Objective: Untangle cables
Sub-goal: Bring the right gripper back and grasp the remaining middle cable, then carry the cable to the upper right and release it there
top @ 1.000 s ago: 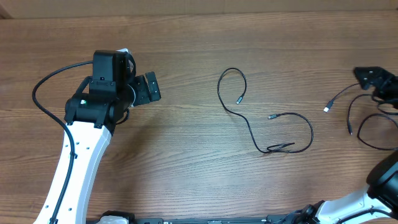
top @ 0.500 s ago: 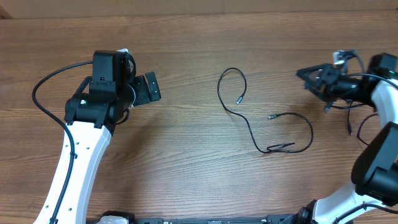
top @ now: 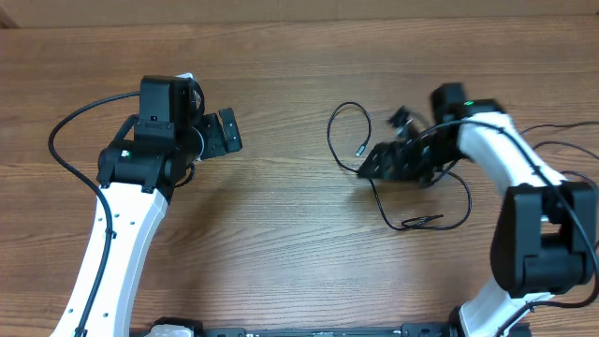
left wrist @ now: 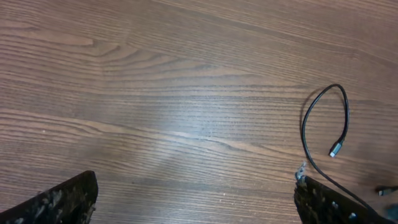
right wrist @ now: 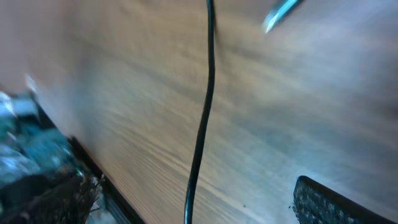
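The cable's upper loop (top: 349,103) and lower curl keep their round bends, so the thin black cable (top: 372,184) will hang in curved tails when I lift it by its middle.
A thin black cable (top: 348,109) lies mid-table, its upper loop ending in a small plug (top: 359,150) and its lower part curling round at the right (top: 465,208). My right gripper (top: 379,161) hovers open low over this cable's middle. In the blurred right wrist view the cable (right wrist: 205,112) runs up between the open jaws, with a plug tip (right wrist: 280,11) at the top. My left gripper (top: 217,136) stands open at the left, well apart from the cable. The left wrist view shows the loop (left wrist: 323,102) and plug (left wrist: 336,149) at the right.
The right arm (top: 510,159) stretches across the right side of the wooden table (top: 281,215) and hides what lies under it. Thin dark lines (top: 562,148) show at the far right edge. A thick black arm cable (top: 70,122) loops out beside the left arm.
The right arm has swung left from the table's right edge to above the middle cable. The left arm has stayed still. Both grippers remain open.
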Available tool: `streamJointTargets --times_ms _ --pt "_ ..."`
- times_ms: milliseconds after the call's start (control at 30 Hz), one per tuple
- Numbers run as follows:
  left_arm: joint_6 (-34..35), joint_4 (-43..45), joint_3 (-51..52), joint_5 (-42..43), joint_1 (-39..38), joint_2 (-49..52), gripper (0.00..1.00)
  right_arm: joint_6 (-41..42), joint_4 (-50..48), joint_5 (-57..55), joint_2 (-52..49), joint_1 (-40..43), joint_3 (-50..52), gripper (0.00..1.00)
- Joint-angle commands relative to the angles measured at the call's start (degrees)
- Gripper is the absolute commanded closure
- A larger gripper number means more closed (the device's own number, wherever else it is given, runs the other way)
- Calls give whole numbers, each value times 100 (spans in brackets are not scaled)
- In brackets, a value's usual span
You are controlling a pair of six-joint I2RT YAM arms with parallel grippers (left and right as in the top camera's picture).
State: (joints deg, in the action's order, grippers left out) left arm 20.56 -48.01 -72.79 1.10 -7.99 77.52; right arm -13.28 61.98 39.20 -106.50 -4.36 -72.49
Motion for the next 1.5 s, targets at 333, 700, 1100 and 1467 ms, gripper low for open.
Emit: streamJointTargets --times_ms 333,700,1100,1467 --pt "-66 22 -59 39 9 0 0 7 140 -1108 -4 -494 472 34" --pt "-66 20 -59 39 9 0 0 177 168 -887 -4 -494 461 96" --pt "-66 20 -59 39 9 0 1 260 1897 -831 -2 -485 -2267 96" --pt "-66 20 -59 42 9 0 0 1823 2264 -2365 -2 -485 -6988 96"
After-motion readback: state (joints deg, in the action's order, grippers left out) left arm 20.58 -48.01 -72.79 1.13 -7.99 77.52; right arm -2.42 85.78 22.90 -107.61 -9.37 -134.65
